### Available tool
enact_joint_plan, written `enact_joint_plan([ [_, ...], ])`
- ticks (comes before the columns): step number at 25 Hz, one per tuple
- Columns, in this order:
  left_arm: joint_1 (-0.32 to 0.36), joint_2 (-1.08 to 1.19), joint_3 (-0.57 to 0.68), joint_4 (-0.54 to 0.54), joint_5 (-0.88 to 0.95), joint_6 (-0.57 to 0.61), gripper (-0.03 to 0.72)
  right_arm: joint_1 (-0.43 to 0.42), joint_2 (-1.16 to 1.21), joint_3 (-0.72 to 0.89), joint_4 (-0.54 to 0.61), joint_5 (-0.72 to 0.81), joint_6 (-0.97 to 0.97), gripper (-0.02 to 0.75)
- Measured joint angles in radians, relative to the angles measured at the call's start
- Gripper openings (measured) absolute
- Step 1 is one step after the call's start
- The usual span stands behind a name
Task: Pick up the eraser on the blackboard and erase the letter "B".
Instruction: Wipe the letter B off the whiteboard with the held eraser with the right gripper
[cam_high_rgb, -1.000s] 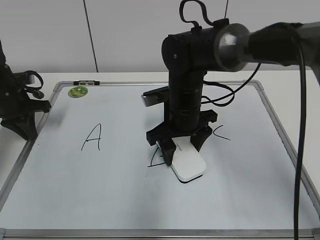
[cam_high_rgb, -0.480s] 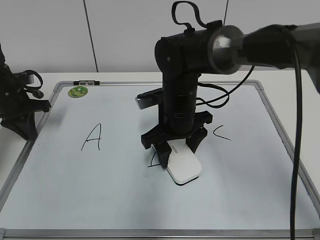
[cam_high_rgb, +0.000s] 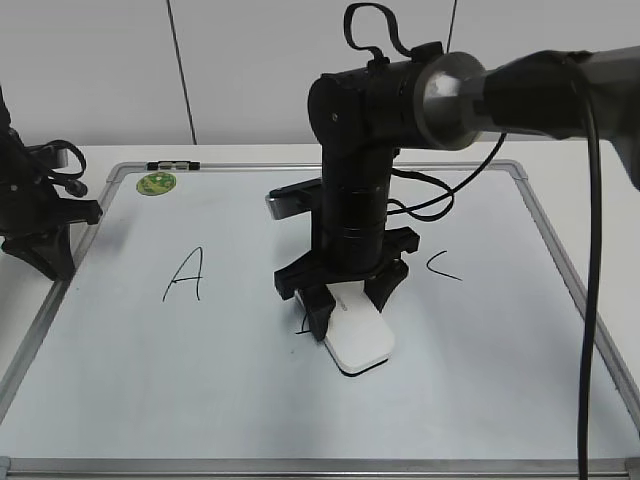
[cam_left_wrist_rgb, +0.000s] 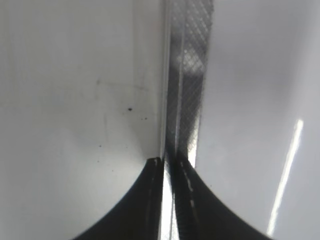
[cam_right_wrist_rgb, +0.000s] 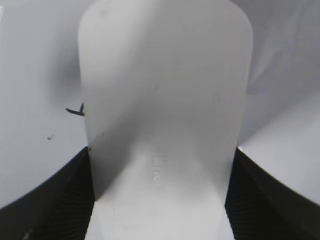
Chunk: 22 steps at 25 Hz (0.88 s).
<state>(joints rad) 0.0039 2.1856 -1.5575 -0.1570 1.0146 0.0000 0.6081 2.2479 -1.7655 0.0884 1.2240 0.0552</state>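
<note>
My right gripper should wait to put the eraser down, because a black stroke of the "B" (cam_high_rgb: 303, 325) still shows beside the eraser. It should first wipe the eraser back over that stroke.
The white eraser (cam_high_rgb: 358, 339) lies flat on the whiteboard (cam_high_rgb: 130, 380), a white board with a grey frame. My right gripper (cam_high_rgb: 345, 300) holds the eraser's far end and presses it down at the board's middle. In the right wrist view the eraser (cam_right_wrist_rgb: 162, 110) fills the space between the fingers (cam_right_wrist_rgb: 160, 200). The letter "B" is mostly hidden under the eraser and gripper; only a small black stroke (cam_high_rgb: 303, 326) shows at its left, and a small mark (cam_right_wrist_rgb: 76, 111) shows in the wrist view. My left gripper (cam_high_rgb: 45, 250) rests shut at the board's left edge, its fingers (cam_left_wrist_rgb: 167, 170) together.
A black "A" (cam_high_rgb: 185, 274) is left of the eraser and a black "C" (cam_high_rgb: 443, 267) to its right. A round green magnet (cam_high_rgb: 156, 183) sits at the board's far left corner. The right arm's cables hang above the board's far right part.
My right gripper has slid the eraser to the left across the "B". Less of the letter shows now. The left arm has not moved.
</note>
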Motion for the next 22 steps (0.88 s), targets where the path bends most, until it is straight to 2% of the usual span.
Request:
enact_joint_plan([
  [16,-0.004,0.002,0.0,-0.018,0.0,0.0,0.049,0.083,0.018,-0.04,0.097,-0.004,-0.034,0.526],
  [19,-0.008,0.002,0.0,-0.018,0.0,0.0,0.049,0.085,0.018,-0.04,0.086,-0.004,-0.036,0.526],
  [22,-0.01,0.002,0.0,-0.018,0.002,0.0,0.049,0.085,0.018,-0.04,0.029,-0.004,-0.004,0.526],
])
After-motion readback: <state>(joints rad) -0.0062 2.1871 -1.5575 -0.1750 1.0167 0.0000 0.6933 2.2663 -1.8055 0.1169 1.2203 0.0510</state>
